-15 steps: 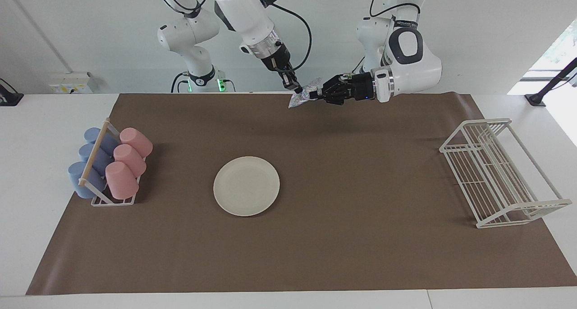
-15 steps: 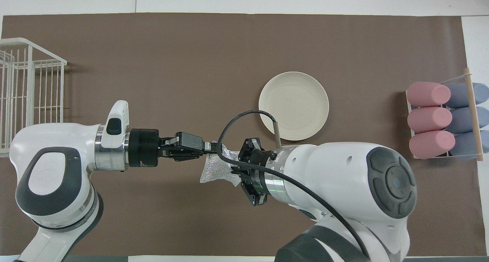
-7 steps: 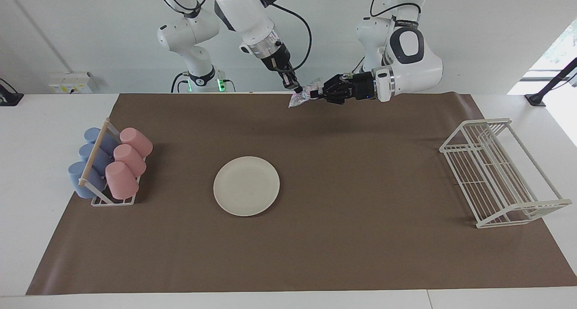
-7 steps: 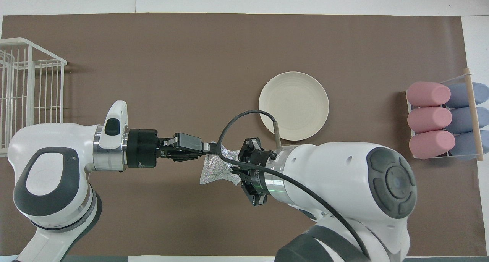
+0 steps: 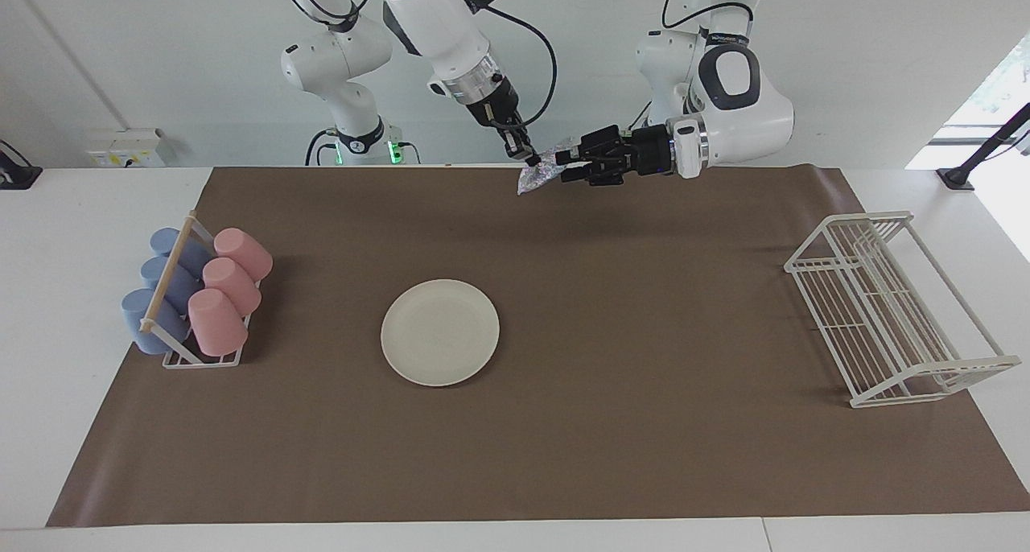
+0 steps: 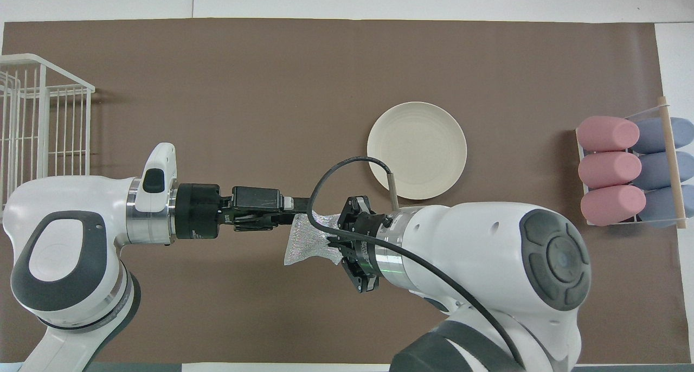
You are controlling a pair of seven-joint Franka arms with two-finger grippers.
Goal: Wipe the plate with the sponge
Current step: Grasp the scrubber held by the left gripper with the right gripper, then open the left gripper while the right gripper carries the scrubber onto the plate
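Note:
My right gripper will have the silvery speckled sponge [image 6: 310, 239] sticking out and keeping its shape when I carry it, because the flared end [image 6: 294, 245] stands out wide beyond my right gripper.
The cream-white plate [image 5: 440, 332] lies flat on the brown mat near the middle of the table; it also shows in the overhead view [image 6: 417, 150]. The silvery speckled sponge [image 5: 537, 170] hangs in the air over the mat's edge nearest the robots, seen from above [image 6: 304, 241] nearer to the robots than the plate. My right gripper [image 5: 530, 158] points down and is shut on the sponge's top; it also shows in the overhead view [image 6: 335, 237]. My left gripper [image 5: 566, 166] lies level beside the sponge with its fingers spread, seen from above [image 6: 299, 209].
A small rack of pink and blue cups [image 5: 197, 298] stands at the right arm's end of the mat, also seen from above [image 6: 629, 171]. A white wire dish rack [image 5: 893, 306] stands at the left arm's end, also seen from above [image 6: 38, 128].
My left gripper has let go of the sponge, turned at the wrist and drawn back a little toward its own end. The right gripper and sponge have stayed put.

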